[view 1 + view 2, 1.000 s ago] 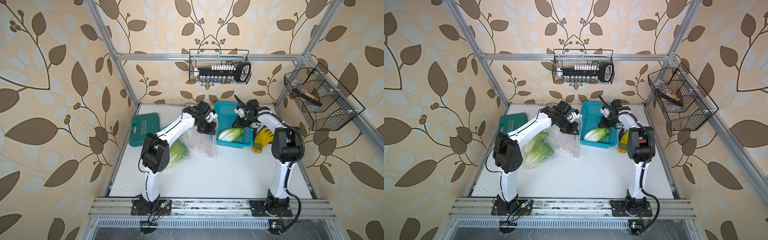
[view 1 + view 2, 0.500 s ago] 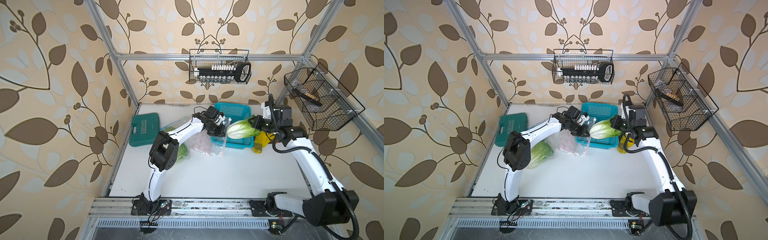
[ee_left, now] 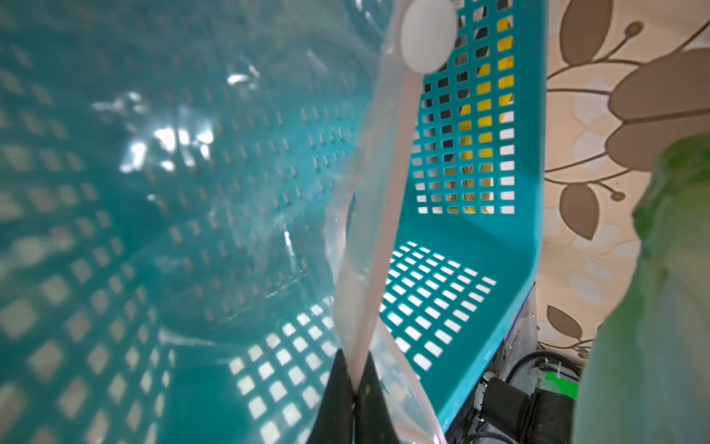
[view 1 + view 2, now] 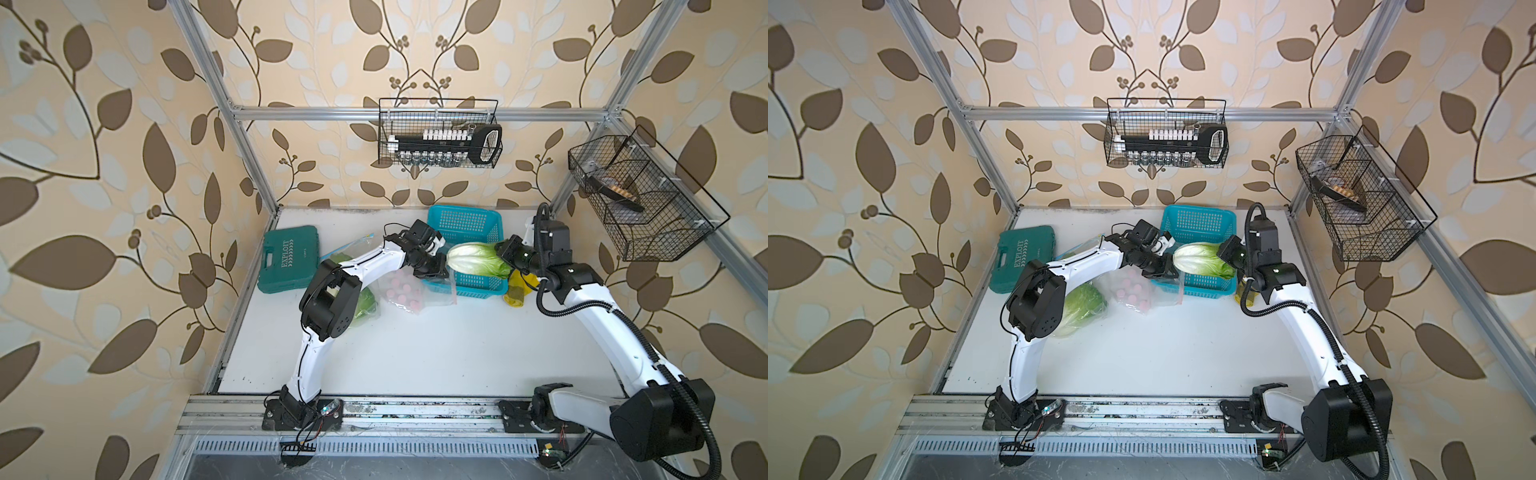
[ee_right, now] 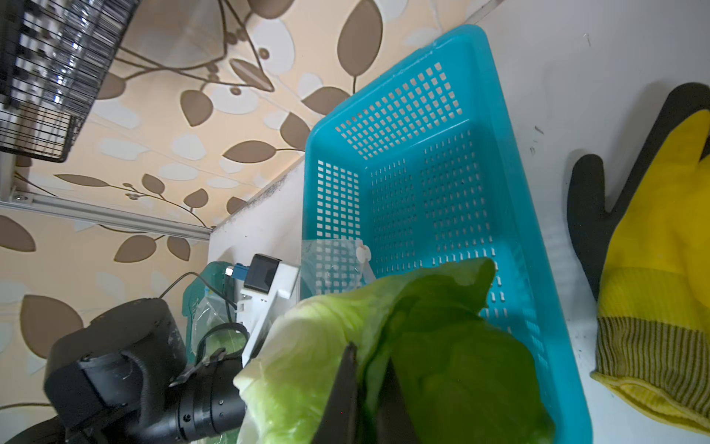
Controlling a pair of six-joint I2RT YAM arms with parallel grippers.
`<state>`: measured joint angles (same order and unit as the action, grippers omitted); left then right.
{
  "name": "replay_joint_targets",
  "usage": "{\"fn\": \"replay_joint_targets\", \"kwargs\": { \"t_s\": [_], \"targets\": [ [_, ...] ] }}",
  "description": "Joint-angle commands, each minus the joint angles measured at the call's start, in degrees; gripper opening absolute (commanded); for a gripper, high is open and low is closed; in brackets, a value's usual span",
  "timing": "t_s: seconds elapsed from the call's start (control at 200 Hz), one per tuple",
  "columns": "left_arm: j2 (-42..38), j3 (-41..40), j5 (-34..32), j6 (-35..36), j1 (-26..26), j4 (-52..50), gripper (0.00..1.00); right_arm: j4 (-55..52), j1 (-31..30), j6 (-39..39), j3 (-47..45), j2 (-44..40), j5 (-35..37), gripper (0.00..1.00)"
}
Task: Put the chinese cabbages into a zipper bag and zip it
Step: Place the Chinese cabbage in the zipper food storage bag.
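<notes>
The cabbage's stalk end (image 4: 456,257) is outside the pink zip strip, so the robot's left gripper should raise the bag's opening (image 4: 453,288) around it before the right gripper pushes any further.
My right gripper (image 4: 505,265) (image 5: 369,365) is shut on the green leaf end of a chinese cabbage (image 4: 478,259) (image 4: 1200,259) (image 5: 442,346). It holds the cabbage in the air over the front of the blue basket (image 4: 465,226), white stalk end toward the left gripper. My left gripper (image 4: 436,269) (image 3: 355,369) is shut on the pink zip strip (image 3: 384,192) of the clear zipper bag (image 4: 407,291) (image 4: 1133,291), raised beside the basket's corner. The white slider (image 3: 424,34) sits at the strip's end. Another cabbage (image 4: 1079,305) lies in a separate clear bag, left of this one, partly hidden by the left arm.
A green tool case (image 4: 289,259) lies at the back left. A yellow and black glove (image 5: 661,250) (image 4: 517,289) lies on the table right of the basket. Wire baskets (image 4: 438,137) (image 4: 640,195) hang on the back and right walls.
The right gripper has lifted the cabbage out of the basket. The left gripper has drawn the bag's strip toward the basket.
</notes>
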<state>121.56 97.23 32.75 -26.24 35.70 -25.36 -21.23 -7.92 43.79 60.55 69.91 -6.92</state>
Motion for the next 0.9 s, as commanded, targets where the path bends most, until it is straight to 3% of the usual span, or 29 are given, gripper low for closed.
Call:
{"fn": "replay_joint_targets", "kwargs": {
  "t_s": [0.0, 0.275, 0.61, 0.735, 0.895],
  "targets": [
    [-5.6, -0.3, 1.9, -1.1, 0.2, 2.3, 0.0, 3.1, -0.9, 2.5, -1.9, 0.7, 4.1, 0.0],
    [-9.5, 0.0, 1.9, -2.0, -0.8, 3.1, 0.0, 8.5, 0.0, 8.0, -5.7, -1.4, 1.6, 0.0],
    [-9.4, 0.2, 3.1, -0.7, -0.5, 1.6, 0.0, 10.6, 1.0, 10.3, -4.1, -2.3, -1.3, 0.0],
    [-10.9, -0.5, 3.0, -0.4, -0.6, 1.5, 0.0, 7.2, 0.3, 8.7, -0.7, -1.8, 0.0, 0.0],
    [-12.8, 1.7, 3.0, -0.9, -0.5, 0.0, 0.0, 8.3, -5.3, 10.1, -2.8, -1.0, 6.9, 0.0]
  ]
}}
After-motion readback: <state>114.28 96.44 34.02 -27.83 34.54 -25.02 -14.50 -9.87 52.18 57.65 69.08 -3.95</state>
